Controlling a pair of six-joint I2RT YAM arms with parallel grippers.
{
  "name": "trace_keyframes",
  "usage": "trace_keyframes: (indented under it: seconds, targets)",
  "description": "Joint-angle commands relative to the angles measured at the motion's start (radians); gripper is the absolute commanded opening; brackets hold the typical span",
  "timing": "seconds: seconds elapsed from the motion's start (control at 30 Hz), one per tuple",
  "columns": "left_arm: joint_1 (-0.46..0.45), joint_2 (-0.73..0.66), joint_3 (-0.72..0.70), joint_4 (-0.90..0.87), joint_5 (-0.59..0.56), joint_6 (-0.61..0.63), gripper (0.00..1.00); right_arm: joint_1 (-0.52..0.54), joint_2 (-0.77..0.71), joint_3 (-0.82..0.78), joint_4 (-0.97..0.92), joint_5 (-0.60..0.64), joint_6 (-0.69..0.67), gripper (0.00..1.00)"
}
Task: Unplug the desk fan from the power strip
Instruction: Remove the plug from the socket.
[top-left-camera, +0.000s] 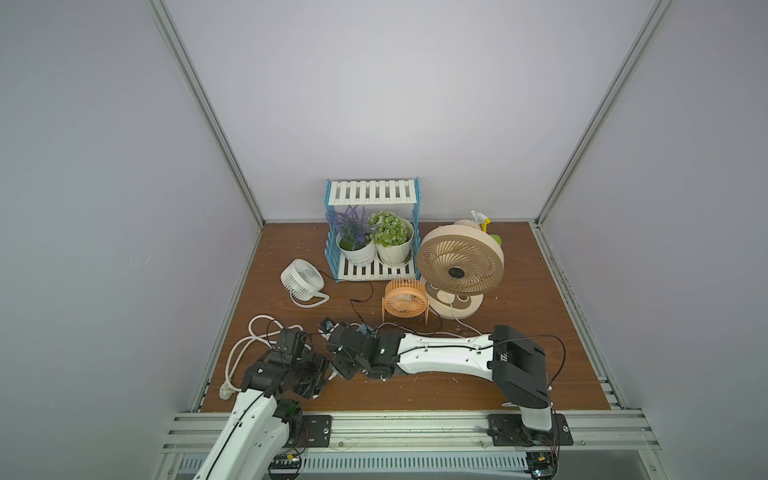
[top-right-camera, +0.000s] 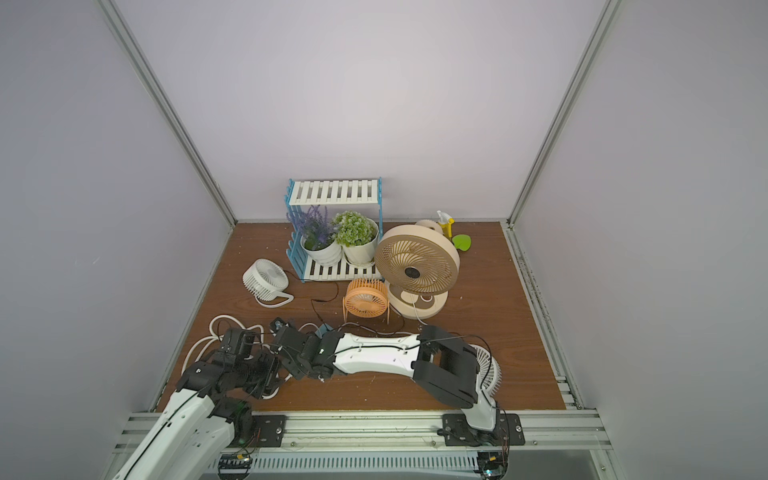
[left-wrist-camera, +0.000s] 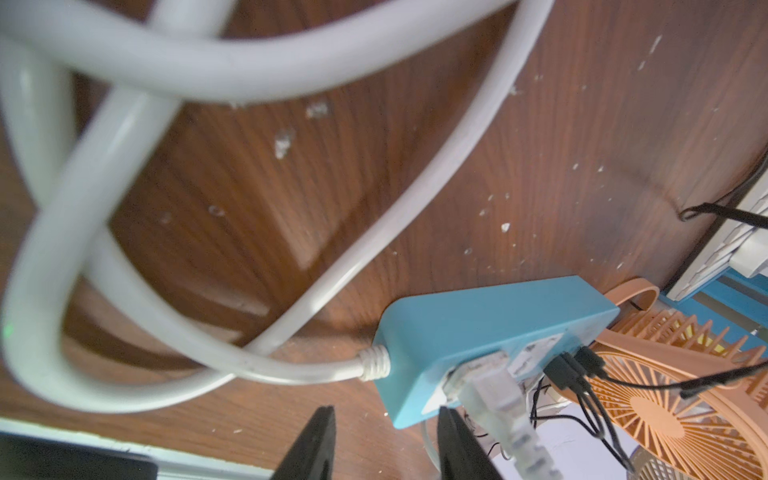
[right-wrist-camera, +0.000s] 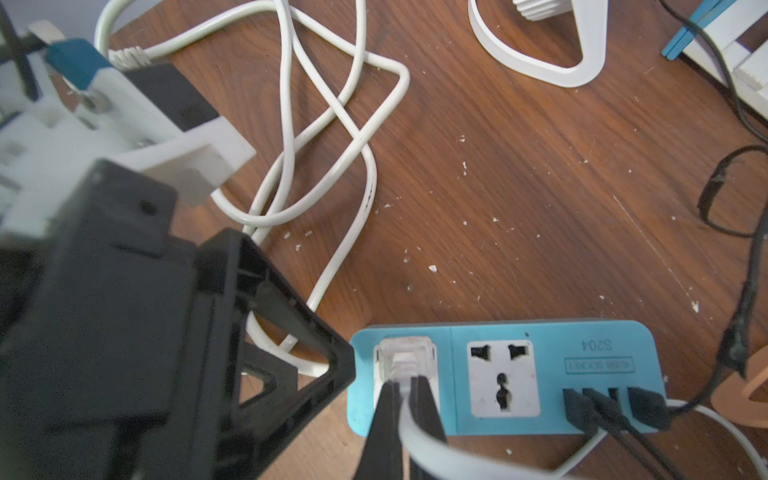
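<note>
My left gripper stands short of the power strip's corded end (left-wrist-camera: 390, 369), so it should move in and brace that end (left-wrist-camera: 408, 400) before my right gripper pulls the plug.
The teal power strip (right-wrist-camera: 498, 330) lies flat on the wooden table, and the left wrist view shows its side (left-wrist-camera: 478, 324). A clear-white plug (right-wrist-camera: 405, 353) sits in its end socket. The plug's white cord runs toward the big beige desk fan (top-left-camera: 459, 264). My right gripper (right-wrist-camera: 404, 386) is shut on that cord right at the plug. My left gripper (left-wrist-camera: 386, 411) is open at the strip's end. One of its fingers (right-wrist-camera: 340, 365) stands against the strip's end beside the plug. In both top views the arms hide most of the strip.
The strip's thick white cord (right-wrist-camera: 357, 137) loops over the table on the left. Three black USB plugs (right-wrist-camera: 598, 409) fill the strip's far end. A small orange fan (top-left-camera: 405, 301), a white fan (top-left-camera: 301, 278) and a plant shelf (top-left-camera: 374, 195) stand behind. Another white fan (top-right-camera: 488, 368) lies under my right arm.
</note>
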Motion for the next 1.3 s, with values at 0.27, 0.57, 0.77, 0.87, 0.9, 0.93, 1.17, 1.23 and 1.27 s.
trace_keyframes:
  seconds: [0.27, 0.57, 0.77, 0.87, 0.9, 0.93, 1.17, 1.23, 1.27]
  targets:
    - [-0.010, 0.105, -0.078, 0.193, 0.064, 0.034, 0.39, -0.001, -0.021, -0.009, -0.045, 0.015, 0.000, 0.00]
    - [-0.010, 0.086, -0.125, 0.107, 0.054, 0.018, 0.28, -0.001, -0.032, -0.006, -0.051, 0.017, -0.005, 0.00]
    - [-0.010, 0.100, -0.141, 0.081, 0.048, 0.013, 0.25, -0.001, -0.065, -0.004, -0.042, 0.027, -0.008, 0.00]
    - [-0.010, 0.117, -0.137, 0.081, 0.044, 0.019, 0.25, 0.002, -0.080, 0.000, -0.038, 0.039, -0.019, 0.00]
    - [-0.010, 0.120, -0.135, 0.081, 0.043, 0.019, 0.25, 0.003, -0.084, 0.002, -0.040, 0.045, -0.024, 0.00]
    - [-0.010, 0.123, -0.136, 0.080, 0.042, 0.021, 0.24, 0.005, -0.087, 0.005, -0.041, 0.051, -0.030, 0.00]
    - [-0.010, 0.140, -0.140, 0.075, 0.032, 0.022, 0.24, 0.017, -0.094, 0.025, -0.042, 0.074, -0.078, 0.00]
    - [-0.010, 0.149, -0.138, 0.076, 0.032, 0.024, 0.24, 0.019, -0.089, 0.033, -0.039, 0.075, -0.089, 0.00]
    - [-0.010, 0.152, -0.136, 0.076, 0.031, 0.025, 0.24, 0.019, -0.087, 0.036, -0.040, 0.074, -0.090, 0.00]
